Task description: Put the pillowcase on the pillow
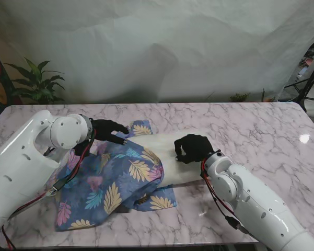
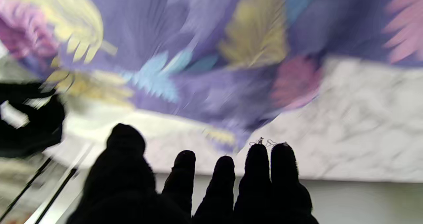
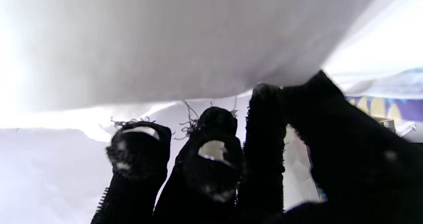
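The pillowcase's upper edge hangs in a slack curve (image 1: 157,160), so I expect it to straighten and slip over the pillow when I pull the pillowcase's far corner (image 1: 129,137).
A white pillow (image 1: 170,146) lies across the middle of the marble table (image 1: 251,120), its left part inside a blue pillowcase (image 1: 109,178) with a leaf print. My right hand (image 1: 192,148) in a black glove sits on the pillow's bare right end. In the right wrist view its fingers (image 3: 264,118) curl against the pillow (image 3: 165,45), pinching the cloth. My left hand (image 1: 109,130) hovers over the far edge of the pillowcase, fingers spread. The left wrist view is blurred; the hand (image 2: 198,191) holds nothing there, with the pillowcase (image 2: 198,52) beyond it.
A potted plant (image 1: 36,83) stands beyond the table's far left corner, in front of a white backdrop (image 1: 172,47). A dark tripod leg (image 1: 308,83) shows at the far right. Bare marble (image 2: 347,118) lies beside the pillowcase.
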Motion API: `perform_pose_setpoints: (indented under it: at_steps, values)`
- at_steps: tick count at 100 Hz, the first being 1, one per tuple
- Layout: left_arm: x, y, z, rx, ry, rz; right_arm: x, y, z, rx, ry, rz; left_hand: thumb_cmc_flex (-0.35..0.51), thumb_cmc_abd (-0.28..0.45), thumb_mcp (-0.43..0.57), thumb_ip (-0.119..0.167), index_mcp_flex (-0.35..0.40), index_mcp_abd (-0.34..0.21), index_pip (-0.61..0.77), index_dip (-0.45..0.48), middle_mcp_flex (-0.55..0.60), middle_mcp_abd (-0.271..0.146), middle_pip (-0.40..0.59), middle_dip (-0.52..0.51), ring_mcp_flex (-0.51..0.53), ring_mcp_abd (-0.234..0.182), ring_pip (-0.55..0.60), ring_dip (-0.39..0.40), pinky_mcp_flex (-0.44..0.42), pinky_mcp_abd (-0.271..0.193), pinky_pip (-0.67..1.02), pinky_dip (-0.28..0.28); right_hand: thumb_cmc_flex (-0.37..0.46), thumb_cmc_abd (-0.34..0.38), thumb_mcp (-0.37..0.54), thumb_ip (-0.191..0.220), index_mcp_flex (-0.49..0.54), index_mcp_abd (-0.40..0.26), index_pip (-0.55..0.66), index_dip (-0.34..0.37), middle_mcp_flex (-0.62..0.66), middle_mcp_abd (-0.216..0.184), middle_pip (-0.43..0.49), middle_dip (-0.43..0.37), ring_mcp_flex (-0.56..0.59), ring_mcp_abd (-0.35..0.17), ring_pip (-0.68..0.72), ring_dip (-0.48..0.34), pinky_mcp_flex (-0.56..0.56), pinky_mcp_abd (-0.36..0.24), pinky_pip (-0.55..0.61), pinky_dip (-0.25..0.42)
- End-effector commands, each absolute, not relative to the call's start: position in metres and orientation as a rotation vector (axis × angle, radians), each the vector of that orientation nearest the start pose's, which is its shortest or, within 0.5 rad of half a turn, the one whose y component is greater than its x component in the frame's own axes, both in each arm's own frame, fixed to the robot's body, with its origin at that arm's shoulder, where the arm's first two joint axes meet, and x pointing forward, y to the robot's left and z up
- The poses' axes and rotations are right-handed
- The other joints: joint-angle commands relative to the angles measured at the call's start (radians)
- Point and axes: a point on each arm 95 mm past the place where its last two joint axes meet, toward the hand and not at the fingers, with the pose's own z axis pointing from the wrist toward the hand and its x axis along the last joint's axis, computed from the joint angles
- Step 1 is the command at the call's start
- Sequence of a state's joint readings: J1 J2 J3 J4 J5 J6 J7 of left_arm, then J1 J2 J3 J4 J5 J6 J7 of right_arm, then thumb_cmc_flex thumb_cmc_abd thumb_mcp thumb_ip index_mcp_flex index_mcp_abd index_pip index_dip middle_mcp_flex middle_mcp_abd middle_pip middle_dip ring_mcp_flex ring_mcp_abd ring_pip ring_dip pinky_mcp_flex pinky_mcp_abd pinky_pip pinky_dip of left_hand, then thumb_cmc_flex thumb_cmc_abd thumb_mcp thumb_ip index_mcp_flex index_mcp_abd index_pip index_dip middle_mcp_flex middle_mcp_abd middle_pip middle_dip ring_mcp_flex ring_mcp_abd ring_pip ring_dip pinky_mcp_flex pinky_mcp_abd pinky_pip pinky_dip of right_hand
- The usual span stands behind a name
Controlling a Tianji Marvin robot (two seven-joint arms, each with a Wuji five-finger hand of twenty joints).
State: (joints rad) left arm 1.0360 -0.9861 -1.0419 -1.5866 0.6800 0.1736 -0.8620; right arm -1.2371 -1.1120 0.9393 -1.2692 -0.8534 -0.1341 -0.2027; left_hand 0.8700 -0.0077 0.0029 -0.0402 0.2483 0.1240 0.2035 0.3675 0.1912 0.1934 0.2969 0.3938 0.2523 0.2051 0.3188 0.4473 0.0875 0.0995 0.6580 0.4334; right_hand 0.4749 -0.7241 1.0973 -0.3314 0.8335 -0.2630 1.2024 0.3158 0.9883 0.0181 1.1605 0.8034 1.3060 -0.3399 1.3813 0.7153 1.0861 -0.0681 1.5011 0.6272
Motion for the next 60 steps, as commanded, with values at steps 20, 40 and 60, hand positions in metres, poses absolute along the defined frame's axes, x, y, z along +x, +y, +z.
perform_pose_setpoints:
  at_steps: [20,40,60]
  values:
    - [0.502,0.041,-0.2,-1.527,1.969,-0.79,0.463,0.033,-0.328,1.081,1.538,1.661,-0.15,0.03,-0.045,-0.014,0.141,0.074,0.056,0.055,-0.013,0.032,-0.006,0.017,0.017,-0.001,0.03,0.05,-0.007,0.0,0.039,0.019,0.044,0.02,0.055,0.031,0.032,-0.035,0.031,0.007,0.013,0.096,0.034,0.016,0.029,-0.146,0.027,0.02,0.023,-0.044,0.003,0.018]
    - [0.515,0.055,-0.222,-1.566,1.88,-0.846,0.464,0.037,-0.331,1.086,1.54,1.672,-0.152,0.002,-0.036,-0.015,0.155,0.04,0.015,0.02,0.0,0.016,0.02,0.053,0.021,-0.013,0.069,0.088,-0.007,-0.017,0.047,0.023,0.043,0.021,0.054,0.031,0.032,-0.035,0.031,0.007,0.013,0.096,0.034,0.016,0.029,-0.146,0.027,0.02,0.023,-0.045,0.003,0.019]
    - [0.525,0.055,-0.252,-1.624,1.733,-1.038,0.463,0.039,-0.33,1.093,1.521,1.679,-0.085,-0.079,-0.014,-0.009,0.231,-0.052,0.115,0.029,0.07,-0.024,0.104,0.081,0.067,-0.034,0.133,0.124,0.017,-0.044,0.097,0.006,0.043,0.024,0.053,0.031,0.032,-0.035,0.031,0.007,0.013,0.096,0.034,0.015,0.029,-0.145,0.026,0.02,0.023,-0.043,0.002,0.02]
